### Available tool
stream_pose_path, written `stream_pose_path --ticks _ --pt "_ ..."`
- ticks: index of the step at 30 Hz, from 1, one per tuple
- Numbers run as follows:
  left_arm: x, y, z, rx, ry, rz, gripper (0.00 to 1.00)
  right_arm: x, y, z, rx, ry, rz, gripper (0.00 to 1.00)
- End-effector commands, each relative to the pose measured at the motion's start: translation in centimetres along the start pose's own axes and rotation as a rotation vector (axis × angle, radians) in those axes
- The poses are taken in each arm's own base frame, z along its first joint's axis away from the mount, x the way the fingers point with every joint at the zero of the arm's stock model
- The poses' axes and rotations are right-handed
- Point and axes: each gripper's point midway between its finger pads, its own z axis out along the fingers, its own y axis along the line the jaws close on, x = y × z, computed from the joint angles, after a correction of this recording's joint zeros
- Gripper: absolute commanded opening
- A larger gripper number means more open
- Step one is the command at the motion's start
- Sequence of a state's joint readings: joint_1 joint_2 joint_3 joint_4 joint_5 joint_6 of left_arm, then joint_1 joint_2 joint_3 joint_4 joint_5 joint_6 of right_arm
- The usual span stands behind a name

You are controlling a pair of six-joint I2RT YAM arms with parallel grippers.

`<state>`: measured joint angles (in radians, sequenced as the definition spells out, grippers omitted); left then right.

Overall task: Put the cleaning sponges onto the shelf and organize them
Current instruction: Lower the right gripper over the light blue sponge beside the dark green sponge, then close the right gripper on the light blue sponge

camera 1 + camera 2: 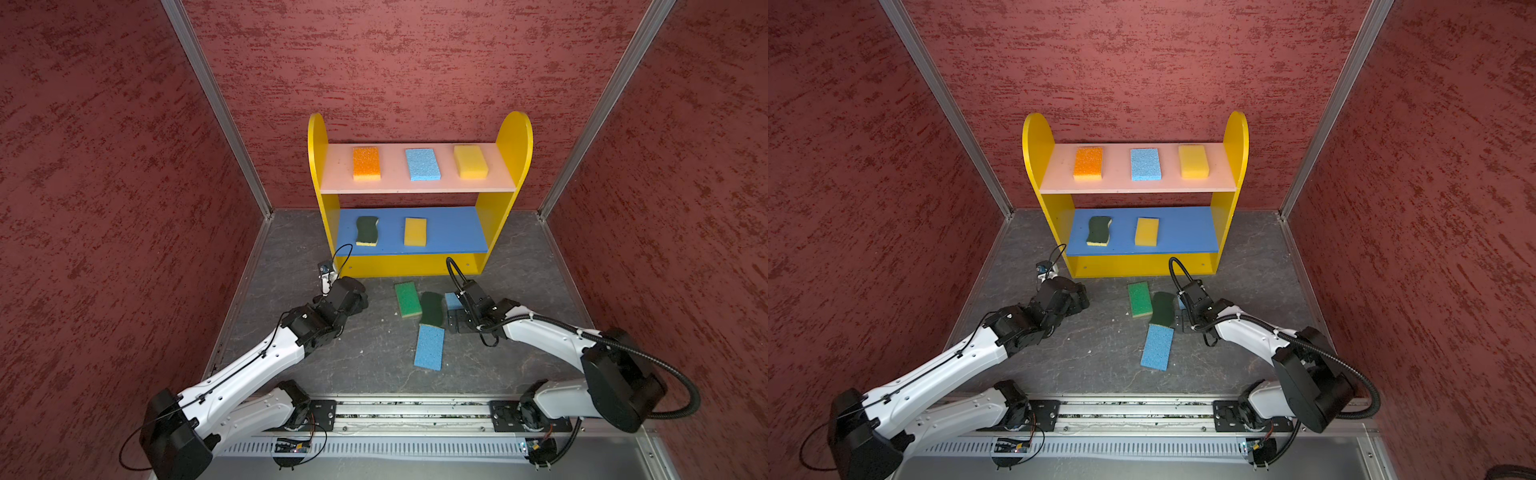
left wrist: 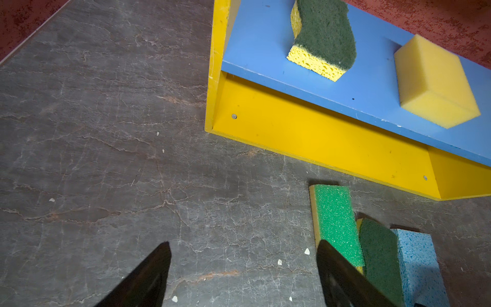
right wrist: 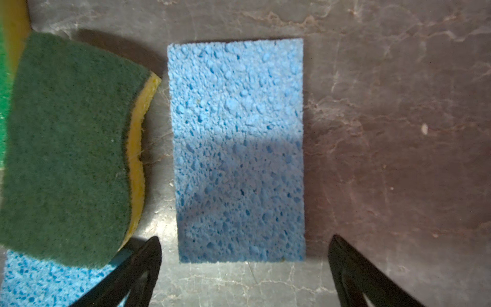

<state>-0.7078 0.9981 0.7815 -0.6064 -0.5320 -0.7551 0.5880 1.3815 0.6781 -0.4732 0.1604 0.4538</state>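
The right gripper's fingers only just reach over the light blue sponge's near end [image 3: 241,253], so the robot should lower them and move them farther along the sponge's sides [image 3: 301,217] before closing.
The shelf [image 1: 515,141] holds an orange [image 1: 366,163], a light blue [image 1: 422,164] and a yellow sponge [image 1: 471,162] on its pink board. A wavy scourer [image 1: 367,230] and a yellow sponge [image 1: 415,232] lie on the blue board. On the floor lie a green-topped sponge [image 1: 407,299], a dark green scourer [image 1: 432,308] and a light blue sponge [image 1: 429,347]. My right gripper [image 3: 245,239] hangs open over another light blue sponge [image 3: 236,148], its fingers on either side and apart from it. My left gripper [image 2: 243,242] is open and empty, left of the green-topped sponge [image 2: 336,226].
Red textured walls enclose the dark stone floor [image 1: 365,357] on three sides. The shelf stands against the back wall. The floor scourer [image 3: 69,148] rests partly on a blue sponge [image 3: 39,281]. The arms' rail [image 1: 411,413] runs along the front edge.
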Motion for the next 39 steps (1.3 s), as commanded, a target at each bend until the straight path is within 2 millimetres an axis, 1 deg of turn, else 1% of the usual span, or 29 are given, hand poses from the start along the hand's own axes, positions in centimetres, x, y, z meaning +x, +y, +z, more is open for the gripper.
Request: stream_pose_path --ticks 1,5,6,7,9,14,18,21,25,29,32,36,39 --pt "0.0 0.4 0.3 -0.01 -0.006 -0.015 0.86 -1.3 1.0 -0.2 -0.029 -0.029 -0.01 0.99" --pt "0.0 0.5 0.3 -0.008 -0.007 -0.021 0.86 -0.7 0.2 0.7 0.028 0.013 -0.019 0.99" --pt "-0.1 0.5 0.3 -0.009 -0.007 -0.022 0.86 -0.8 0.1 0.6 0.035 0.012 -0.021 0.99" --pt "-0.1 0.5 0.3 -0.008 -0.007 -0.022 0.87 -0.3 -0.2 1.3 0.06 0.037 -0.028 0.99" --pt "-0.1 0.6 0.3 -0.011 -0.007 -0.022 0.87 -0.1 -0.5 1.5 0.082 0.05 -0.03 0.99" --pt "-0.2 0.5 0.6 -0.009 -0.004 -0.031 0.87 -0.2 -0.1 2.1 0.077 0.068 -0.03 0.99" --pt "-0.2 0.3 0.8 -0.005 0.001 -0.03 0.86 0.3 0.8 2.5 0.035 0.11 -0.019 0.98" --pt "-0.1 0.6 0.6 -0.013 0.002 -0.029 0.86 0.4 1.0 2.6 0.013 0.108 -0.002 0.97" --pt "0.0 1.2 0.4 -0.021 -0.003 -0.038 0.87 0.6 1.1 2.8 0.006 0.121 0.003 0.94" --pt "-0.2 1.5 0.3 -0.022 -0.008 -0.047 0.87 0.8 1.4 2.8 -0.012 0.128 0.009 0.85" --pt "-0.2 1.5 0.3 -0.023 -0.008 -0.045 0.86 0.7 1.8 2.6 -0.042 0.124 0.017 0.8" --pt "-0.3 1.4 0.4 -0.026 -0.007 -0.042 0.87 0.7 1.7 2.4 -0.052 0.118 0.037 0.72" --pt "-0.3 1.4 0.4 -0.023 -0.007 -0.045 0.86 0.7 1.5 2.2 -0.052 0.118 0.048 0.59"
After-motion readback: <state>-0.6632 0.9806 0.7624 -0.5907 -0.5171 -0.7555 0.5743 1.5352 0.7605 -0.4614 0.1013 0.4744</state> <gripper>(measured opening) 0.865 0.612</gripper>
